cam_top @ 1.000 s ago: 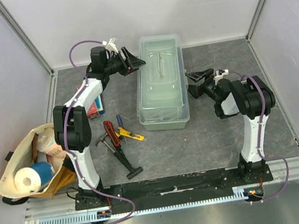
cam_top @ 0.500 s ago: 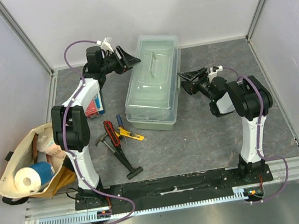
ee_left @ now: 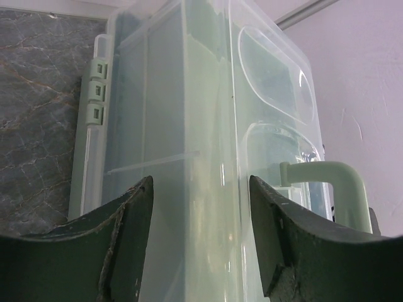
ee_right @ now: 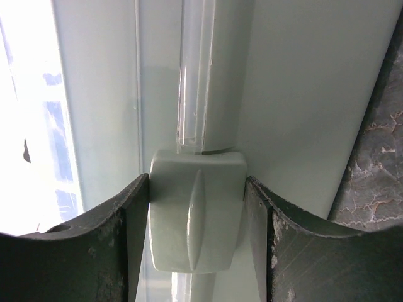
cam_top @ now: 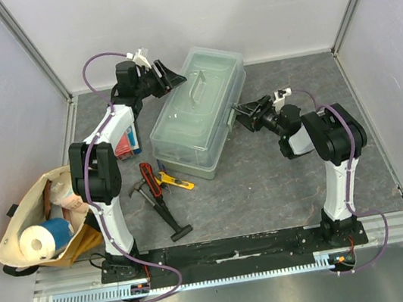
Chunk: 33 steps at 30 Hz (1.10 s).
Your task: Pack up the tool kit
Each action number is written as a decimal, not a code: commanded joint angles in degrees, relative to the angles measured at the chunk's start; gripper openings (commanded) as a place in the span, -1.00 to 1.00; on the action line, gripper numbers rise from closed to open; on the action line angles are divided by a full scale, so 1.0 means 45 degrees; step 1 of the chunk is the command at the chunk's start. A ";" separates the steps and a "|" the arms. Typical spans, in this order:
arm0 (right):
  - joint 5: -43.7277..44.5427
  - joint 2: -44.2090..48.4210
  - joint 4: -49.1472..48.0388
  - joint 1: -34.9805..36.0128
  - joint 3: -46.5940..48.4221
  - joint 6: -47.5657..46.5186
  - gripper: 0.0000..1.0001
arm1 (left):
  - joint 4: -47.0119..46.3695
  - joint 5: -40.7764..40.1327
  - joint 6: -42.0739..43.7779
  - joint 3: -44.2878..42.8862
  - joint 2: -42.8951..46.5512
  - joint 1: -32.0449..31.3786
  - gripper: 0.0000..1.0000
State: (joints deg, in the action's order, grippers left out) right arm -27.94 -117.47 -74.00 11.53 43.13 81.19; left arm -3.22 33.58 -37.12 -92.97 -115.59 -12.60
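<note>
The robot's right gripper is pinching both edges of the latch (ee_right: 198,214). The latch lies flat against the toolbox, so next the right gripper opens and works the end of a finger at its base-side edge.
The pale-green translucent toolbox (cam_top: 197,113) lies closed and slanted, its near end pointing left toward the tools. My left gripper (cam_top: 165,75) is open at the box's far left corner. In the left wrist view (ee_left: 201,207) its jaws straddle the lid's edge, beside the green handle (ee_left: 329,181). My right gripper (cam_top: 246,115) is closed on the latch on the box's right side. In the right wrist view (ee_right: 196,184) its jaws flank the pale-green latch (ee_right: 196,233). A black hammer (cam_top: 163,209), red-black cutter (cam_top: 147,177), yellow knife (cam_top: 172,180) and blue screwdriver (cam_top: 161,161) lie left of the box.
A tan cloth bag (cam_top: 37,227) with a paper roll sits at the left edge. A flat red-and-blue packet (cam_top: 128,136) lies under my left arm. Walls close the cell at the back and both sides.
The toolbox has swung, its near end sliding left toward the tools. My right gripper has moved left with the box's side. My left gripper has drifted slightly left and back.
</note>
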 commanded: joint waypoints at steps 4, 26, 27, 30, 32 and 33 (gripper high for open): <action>-0.0705 0.1572 -0.1156 0.1246 -0.0093 -0.2611 -0.56 | 0.2103 0.1873 0.0046 0.0406 -0.0310 -0.1536 0.30; 0.0389 0.2979 0.3687 0.1169 0.0258 -0.3334 -1.00 | 0.3138 0.0448 0.0828 0.0543 -0.0192 -0.1556 0.28; 0.0428 0.2999 0.3922 0.1168 0.0200 -0.3412 -0.98 | 0.3235 0.0447 0.0867 0.0484 -0.0192 -0.1536 0.28; 0.0292 0.3135 0.3693 0.1149 -0.0267 -0.3316 0.07 | 0.3625 0.0486 0.0964 0.0250 -0.0095 -0.1555 0.29; 0.0370 0.3369 0.3029 0.1130 -0.0910 -0.3023 0.64 | 0.4112 0.0447 0.1023 0.0094 0.0119 -0.1458 0.40; 0.0389 0.3505 0.2910 0.1168 -0.1107 -0.2925 0.78 | 0.4173 0.0447 0.1023 0.0132 0.0352 -0.1400 0.54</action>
State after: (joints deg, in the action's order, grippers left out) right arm -24.77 -104.64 -56.64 14.24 40.47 67.77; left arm -0.32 29.06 -33.39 -93.56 -114.91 -13.85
